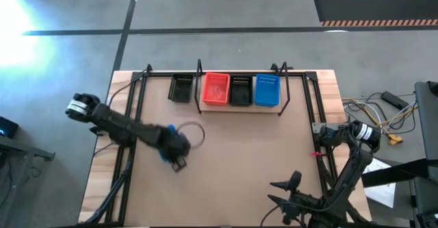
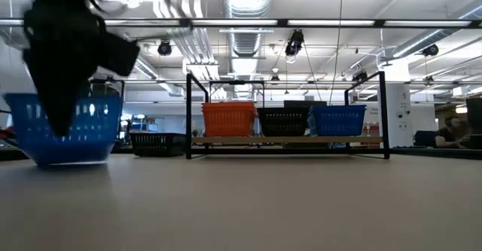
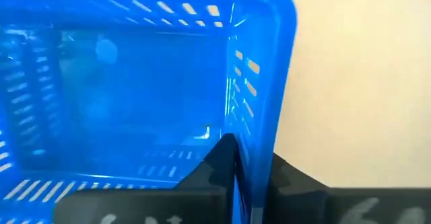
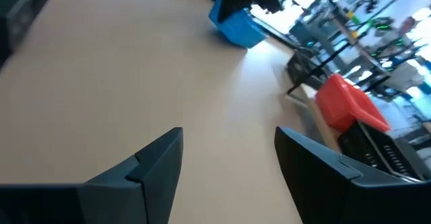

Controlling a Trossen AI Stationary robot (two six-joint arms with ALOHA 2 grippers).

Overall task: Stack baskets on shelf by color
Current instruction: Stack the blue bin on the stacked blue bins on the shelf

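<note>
My left gripper's fingers hold the blue basket's rim (image 3: 278,76) and the middle tabletop (image 1: 257,158) is clear, so I continue toward my right gripper and release within its reach.
My left gripper (image 1: 176,153) is over the table's left middle, shut on a blue basket (image 3: 135,96) that it mostly hides in the high view. In the low view this blue basket (image 2: 64,134) shows behind the dark gripper (image 2: 64,93). The shelf (image 1: 241,109) stands at the far edge and holds an orange basket (image 1: 216,89), a black basket (image 1: 240,90) and a second blue basket (image 1: 267,90) side by side. Another black basket (image 1: 181,87) sits on the tabletop just left of the shelf. My right gripper (image 4: 229,157) hangs open near the table's near right corner (image 1: 291,183). My left gripper grips the blue basket by a side wall (image 3: 254,150), near a corner. One finger (image 3: 219,158) is inside the basket and the other (image 3: 293,183) outside, with the rim between them. The fingers come from above, pointing down. Whether the basket's bottom is off the table, I cannot tell.
Black wire posts (image 1: 198,70) rise along the shelf, and dark frame rails (image 1: 133,111) run down both sides of the table. The brown tabletop (image 1: 253,153) lies open between the left gripper and the shelf. Cables (image 1: 373,108) lie off the right edge.
</note>
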